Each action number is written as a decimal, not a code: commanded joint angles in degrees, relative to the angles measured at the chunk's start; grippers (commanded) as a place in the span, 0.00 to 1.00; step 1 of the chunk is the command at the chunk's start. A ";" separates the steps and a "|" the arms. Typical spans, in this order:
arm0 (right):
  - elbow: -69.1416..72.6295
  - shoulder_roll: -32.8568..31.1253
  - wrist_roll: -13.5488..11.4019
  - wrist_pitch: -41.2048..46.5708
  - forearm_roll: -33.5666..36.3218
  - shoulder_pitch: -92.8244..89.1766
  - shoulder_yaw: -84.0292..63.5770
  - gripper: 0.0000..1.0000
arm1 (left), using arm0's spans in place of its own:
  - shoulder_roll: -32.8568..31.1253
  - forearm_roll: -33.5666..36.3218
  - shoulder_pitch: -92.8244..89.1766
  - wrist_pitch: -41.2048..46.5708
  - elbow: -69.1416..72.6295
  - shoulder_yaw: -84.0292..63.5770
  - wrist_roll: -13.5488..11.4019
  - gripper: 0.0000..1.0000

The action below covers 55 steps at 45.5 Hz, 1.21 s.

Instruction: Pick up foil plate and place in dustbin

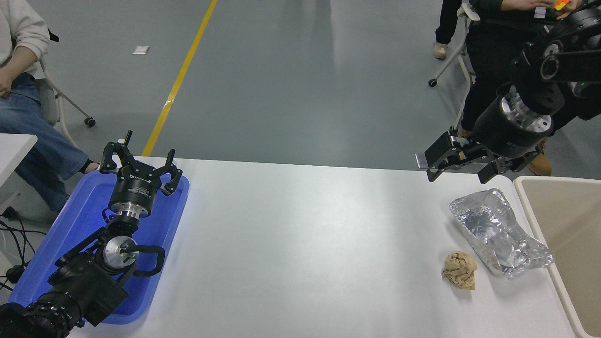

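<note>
My gripper will lift the foil plate (pixel 500 234), and the plate will stay spread and keep its shape, because sharp creases and a turned-up edge (pixel 471 236) show on it.
The foil plate (pixel 498 231) lies crumpled and shiny on the white table (pixel 300 244) at the right, close to the dustbin (pixel 563 225), whose cream rim and tan inside show at the right edge. My right gripper (pixel 458 169) hangs open and empty above the table's far edge, just beyond and above the foil plate's far end. My left gripper (pixel 141 162) is open and parked over the blue tray at the lower left.
A small crumpled tan paper ball (pixel 460 269) lies just left of the foil plate. A blue plastic tray (pixel 89 234) sits at the table's left. People sit or stand beyond the table at the top left and top right.
</note>
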 commanded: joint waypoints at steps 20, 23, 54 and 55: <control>-0.17 0.19 0.00 0.00 0.00 -0.41 0.00 1.00 | 0.00 0.07 0.00 0.00 0.00 0.00 0.00 1.00; -0.17 0.28 0.00 0.00 0.00 -0.49 0.09 1.00 | 0.00 -0.01 0.00 0.00 0.00 0.00 0.00 1.00; -0.70 -0.95 0.00 0.00 0.00 -1.11 -0.18 1.00 | 0.00 0.07 0.00 0.00 0.00 0.00 0.00 1.00; -0.70 -0.95 0.00 0.00 0.00 -1.20 -0.18 1.00 | 0.00 -0.01 0.00 0.00 0.00 0.00 0.00 1.00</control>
